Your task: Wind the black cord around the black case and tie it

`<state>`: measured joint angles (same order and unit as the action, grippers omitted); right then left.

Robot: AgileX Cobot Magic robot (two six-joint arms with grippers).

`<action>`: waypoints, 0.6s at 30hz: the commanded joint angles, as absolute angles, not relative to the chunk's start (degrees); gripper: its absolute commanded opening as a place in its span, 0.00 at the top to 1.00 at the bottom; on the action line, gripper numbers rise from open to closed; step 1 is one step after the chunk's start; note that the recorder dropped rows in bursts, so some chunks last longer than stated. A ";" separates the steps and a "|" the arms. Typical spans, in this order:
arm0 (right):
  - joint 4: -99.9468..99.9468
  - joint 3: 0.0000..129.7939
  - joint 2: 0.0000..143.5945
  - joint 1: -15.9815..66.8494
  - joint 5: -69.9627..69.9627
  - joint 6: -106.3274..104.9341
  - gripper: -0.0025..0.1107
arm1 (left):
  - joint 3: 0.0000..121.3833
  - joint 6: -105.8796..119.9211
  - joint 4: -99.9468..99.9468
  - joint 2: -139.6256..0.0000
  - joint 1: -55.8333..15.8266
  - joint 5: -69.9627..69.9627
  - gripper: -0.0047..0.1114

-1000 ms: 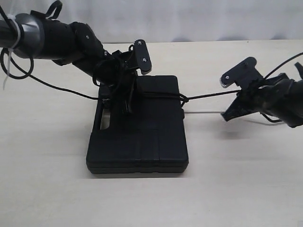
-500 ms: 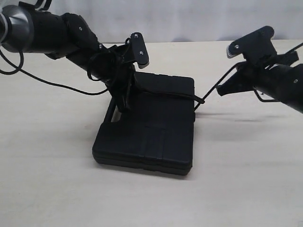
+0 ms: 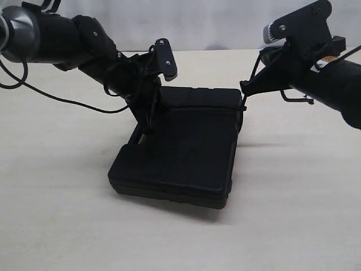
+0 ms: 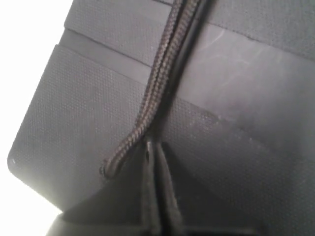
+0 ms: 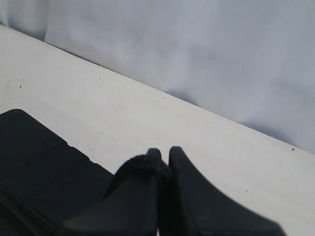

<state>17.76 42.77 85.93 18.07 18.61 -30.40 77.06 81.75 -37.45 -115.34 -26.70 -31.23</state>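
I should hold the case down (image 3: 169, 131) with my left gripper while my right gripper pulls the cord out low, because the cord pulls up steeply at the case's raised side (image 3: 239, 113).
The black case (image 3: 180, 152) lies mid-table, turned a little, its right side looking raised. The black cord (image 3: 243, 105) rises steeply from the case's right edge into my right gripper (image 3: 246, 90), which is shut on it just above that edge. In the right wrist view the cord (image 5: 142, 162) bulges over one tip of the shut right gripper (image 5: 163, 155), with the case (image 5: 34, 157) below. My left gripper (image 3: 146, 121) bears down on the case's far left part. Up close, two runs of cord (image 4: 162, 73) cross the case (image 4: 88, 98) and reach the shut left gripper (image 4: 153, 147).
Pale table (image 3: 293, 197) surrounds the case, with a white cloth backdrop (image 3: 225, 22) behind. A thin smooth arm cable (image 3: 67, 101) trails across the table under the left arm. The bulky right arm (image 3: 333, 84) hangs over the right side.
My right gripper has swung up and left to the case's right edge, turning the cord from level to steep. The case has turned and shifted. The left arm rose slightly, then held.
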 commanded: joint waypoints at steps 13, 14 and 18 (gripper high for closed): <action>17.35 43.06 86.47 18.06 20.95 -29.13 0.94 | 76.76 118.15 -90.93 -120.84 -26.65 -28.37 0.88; 17.35 43.06 86.47 18.06 20.95 -29.13 0.94 | 76.76 118.53 -91.01 -121.51 -26.65 -27.56 0.88; 17.01 43.06 86.46 18.09 20.83 -29.13 0.94 | 76.76 118.81 -91.01 -122.59 -26.65 -25.07 0.88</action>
<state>17.76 42.77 86.99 18.07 17.52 -29.92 76.82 117.98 -89.21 -122.31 -26.70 -26.86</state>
